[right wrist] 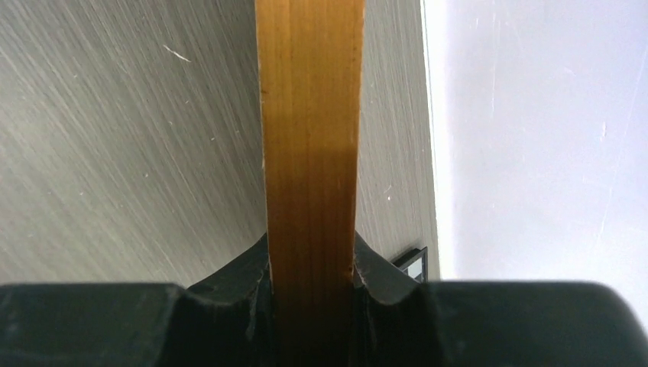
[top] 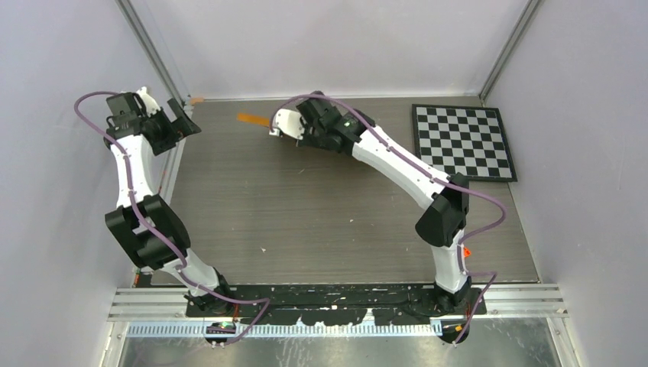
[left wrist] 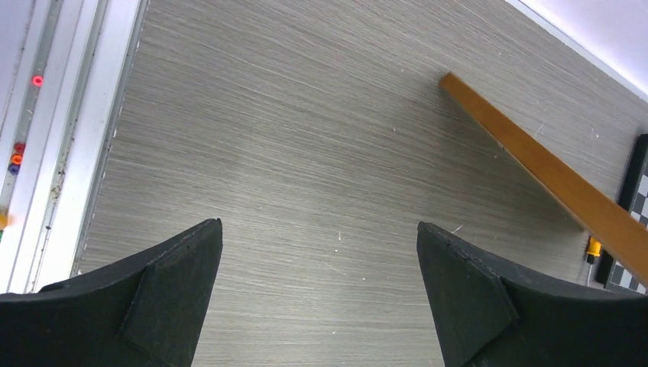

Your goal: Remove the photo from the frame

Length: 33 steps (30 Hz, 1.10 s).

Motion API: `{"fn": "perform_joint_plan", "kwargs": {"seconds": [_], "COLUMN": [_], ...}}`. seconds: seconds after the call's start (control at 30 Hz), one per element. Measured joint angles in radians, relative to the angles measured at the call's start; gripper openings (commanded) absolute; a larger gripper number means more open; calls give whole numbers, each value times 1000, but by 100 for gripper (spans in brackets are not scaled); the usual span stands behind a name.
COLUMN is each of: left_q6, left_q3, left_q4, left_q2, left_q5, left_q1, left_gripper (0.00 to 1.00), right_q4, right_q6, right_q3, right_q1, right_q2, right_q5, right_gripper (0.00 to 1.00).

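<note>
My right gripper should keep lowering the frame to the grey table nearer me (top: pixel 309 210) until the frame lies flat. The frame's wooden edge (top: pixel 253 119) is square in the gripper's fingers and the table there is clear.
My right gripper (top: pixel 281 127) is shut on the frame's narrow orange-brown wooden edge (right wrist: pixel 309 153), which runs straight up between the jaws in the right wrist view. From above only a short orange end of the frame (top: pixel 253 119) sticks out to the left of the gripper, near the table's far edge. In the left wrist view the same edge shows as a long slanted orange-brown bar (left wrist: pixel 550 176) above the table. The photo is out of view. My left gripper (top: pixel 182 122) is open and empty (left wrist: pixel 319 229) over bare table at the far left, well apart from the frame.
A black-and-white checkerboard (top: pixel 464 141) lies at the far right of the grey table (top: pixel 306 206); its corner shows in the left wrist view (left wrist: pixel 640 191). A metal rail (left wrist: pixel 84 153) runs along the table's left edge. White walls enclose the table.
</note>
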State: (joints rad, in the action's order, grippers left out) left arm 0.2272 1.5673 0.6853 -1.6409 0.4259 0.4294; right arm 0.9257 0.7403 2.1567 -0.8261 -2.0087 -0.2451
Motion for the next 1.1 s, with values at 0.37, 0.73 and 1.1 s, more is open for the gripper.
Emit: {"fn": "perform_joint_plan", "kwargs": {"seconds": [0.37,0.73,1.1], "left_q6": [4,-5,-90], "left_q3": [-3,-128,-236], "left_q4": [0,8,29], "left_q2": [-19,-15,52], "left_q5": [32,50,87], "left_q1": [8,11,11], "left_gripper": [100,100,100], "right_q4": [-637,-958,-1102], "right_q6": [182,175,55], "right_q3": [-659,-970,-1164], "right_q1": [-75,-109,-240], "right_q2": [177,195,136], "right_q5": [-77,-62,-70], "right_gripper": [1,1,38]}}
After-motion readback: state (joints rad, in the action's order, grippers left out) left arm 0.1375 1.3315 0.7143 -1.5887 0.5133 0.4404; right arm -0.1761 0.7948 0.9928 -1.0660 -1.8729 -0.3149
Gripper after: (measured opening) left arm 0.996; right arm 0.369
